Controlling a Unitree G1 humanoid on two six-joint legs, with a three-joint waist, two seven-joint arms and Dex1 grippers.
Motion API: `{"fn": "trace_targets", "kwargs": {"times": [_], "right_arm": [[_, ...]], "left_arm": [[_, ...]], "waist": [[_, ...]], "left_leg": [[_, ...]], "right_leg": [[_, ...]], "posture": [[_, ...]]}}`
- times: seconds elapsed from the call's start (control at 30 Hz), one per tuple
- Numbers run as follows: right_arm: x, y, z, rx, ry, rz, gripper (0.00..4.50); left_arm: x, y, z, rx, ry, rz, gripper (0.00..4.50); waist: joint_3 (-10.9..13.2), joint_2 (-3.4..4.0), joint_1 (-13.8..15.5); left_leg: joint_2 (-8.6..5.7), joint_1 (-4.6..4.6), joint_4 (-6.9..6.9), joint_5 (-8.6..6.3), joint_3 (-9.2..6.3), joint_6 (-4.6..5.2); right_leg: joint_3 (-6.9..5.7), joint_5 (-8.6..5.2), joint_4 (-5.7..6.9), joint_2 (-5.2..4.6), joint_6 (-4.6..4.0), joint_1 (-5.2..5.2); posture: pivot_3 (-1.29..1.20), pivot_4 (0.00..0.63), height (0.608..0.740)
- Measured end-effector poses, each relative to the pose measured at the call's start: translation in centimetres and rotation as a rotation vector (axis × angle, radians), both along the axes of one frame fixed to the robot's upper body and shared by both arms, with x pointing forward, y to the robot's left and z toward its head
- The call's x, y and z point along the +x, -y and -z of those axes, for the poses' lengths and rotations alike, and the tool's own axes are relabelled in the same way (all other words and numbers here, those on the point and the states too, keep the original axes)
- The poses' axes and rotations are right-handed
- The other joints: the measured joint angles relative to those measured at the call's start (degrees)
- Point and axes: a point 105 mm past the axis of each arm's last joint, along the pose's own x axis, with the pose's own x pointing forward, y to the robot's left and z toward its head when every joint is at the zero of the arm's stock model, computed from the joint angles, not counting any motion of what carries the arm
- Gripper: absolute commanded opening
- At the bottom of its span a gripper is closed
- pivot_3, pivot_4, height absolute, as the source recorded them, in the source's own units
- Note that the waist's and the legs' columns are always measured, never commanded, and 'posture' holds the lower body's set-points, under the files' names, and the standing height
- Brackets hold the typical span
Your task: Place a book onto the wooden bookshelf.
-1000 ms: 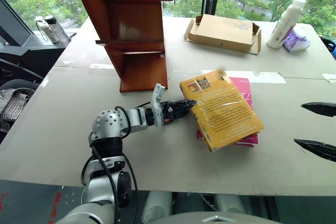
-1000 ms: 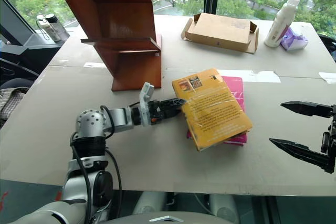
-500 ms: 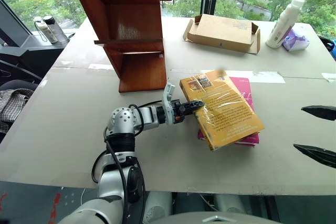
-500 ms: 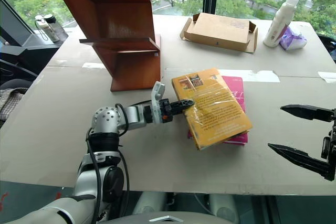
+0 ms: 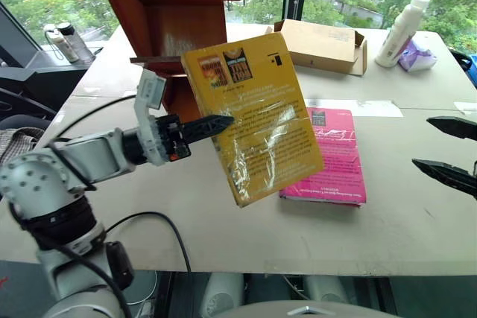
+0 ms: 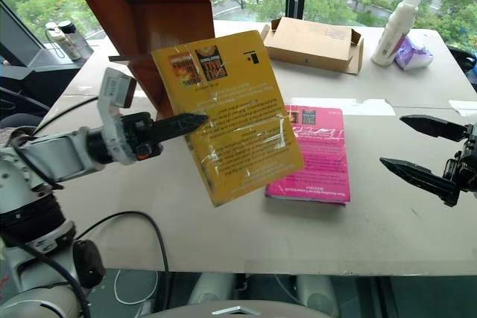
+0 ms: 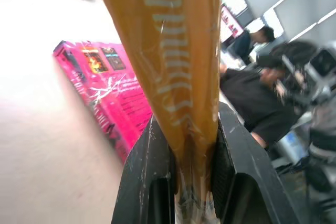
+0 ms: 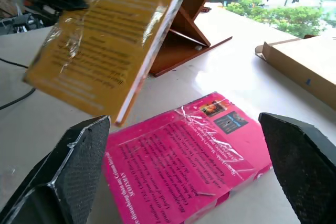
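Observation:
The yellow book is hanging with its back cover toward the robot, so the robot's left gripper should turn the book flat, with the spine toward the robot, and slide it onto the bookshelf.
The yellow book in glossy wrap hangs in the air above the table, back cover toward me, tilted. My left gripper is shut on its left edge; in the left wrist view the black fingers clamp the yellow spine. The reddish-brown wooden bookshelf stands at the back left, just behind the raised book. At the right my right gripper is open with nothing between its fingers, beside the pink book.
A magenta-pink book lies flat on the table right of centre. A tan cardboard box and a white bottle stand at the back right. Two bottles sit far left. People sit beyond the table in the left wrist view.
My left gripper has closed on the yellow book and lifted it off the pink book, up and to the left, tipping it upright. The right gripper moved slightly toward the back.

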Motion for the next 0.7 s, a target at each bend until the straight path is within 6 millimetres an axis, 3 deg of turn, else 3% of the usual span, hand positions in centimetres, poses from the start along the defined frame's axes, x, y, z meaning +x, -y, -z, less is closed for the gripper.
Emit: {"fn": "trace_targets", "kwargs": {"times": [0.1, 0.2, 0.33, 0.5, 0.7], "right_arm": [[1.3, -0.7, 0.0, 0.000, 0.012, -0.036, 4.50], [2.5, -0.4, -0.2, 0.006, 0.026, -0.034, 4.50], [3.9, 0.0, -1.0, 0.018, 0.079, -0.032, 4.50], [5.5, 0.0, -0.9, 0.045, 0.120, -0.035, 4.50], [6.2, -0.5, -0.5, 0.049, 0.134, -0.058, 4.50]], "left_arm": [[-1.0, 2.1, -4.2, 0.179, 0.342, 0.021, 0.30], [-0.4, 3.1, -6.8, 0.359, 0.632, -0.018, 0.30], [0.3, 3.2, -10.9, 0.645, 1.046, -0.081, 0.30], [0.7, 2.1, -14.4, 0.881, 1.223, -0.179, 0.30], [2.3, -0.8, -13.4, 1.190, 1.155, -0.214, 0.30]], "waist": [[0.0, 0.06, 0.4], [0.0, 0.12, 0.1], [0.0, 0.20, -0.2], [0.1, 0.27, -0.2], [0.2, 0.36, -0.2]], "left_leg": [[-0.19, 0.04, 0.04, 0.00, 0.10, 0.01], [-0.41, 0.07, 0.01, 0.00, 0.14, 0.03], [-0.40, 0.04, -0.22, 0.00, 0.15, 0.02], [-0.30, -0.10, -0.34, 0.01, 0.21, 0.03], [-0.24, -0.11, -0.34, 0.00, 0.26, 0.03]], "right_leg": [[-0.07, -0.01, -0.05, 0.17, -0.01, 0.06], [-0.03, -0.01, -0.14, 0.19, 0.00, 0.11], [0.03, 0.00, -0.40, 0.31, 0.04, 0.04], [0.06, 0.08, -0.56, 0.40, 0.34, -0.09], [0.04, 0.03, -0.53, 0.41, 0.42, -0.14]], "posture": [[0.00, 0.150, 0.733], [0.00, 0.150, 0.733], [0.00, 0.150, 0.733], [0.00, 0.150, 0.733], [0.00, 0.150, 0.733]]}}
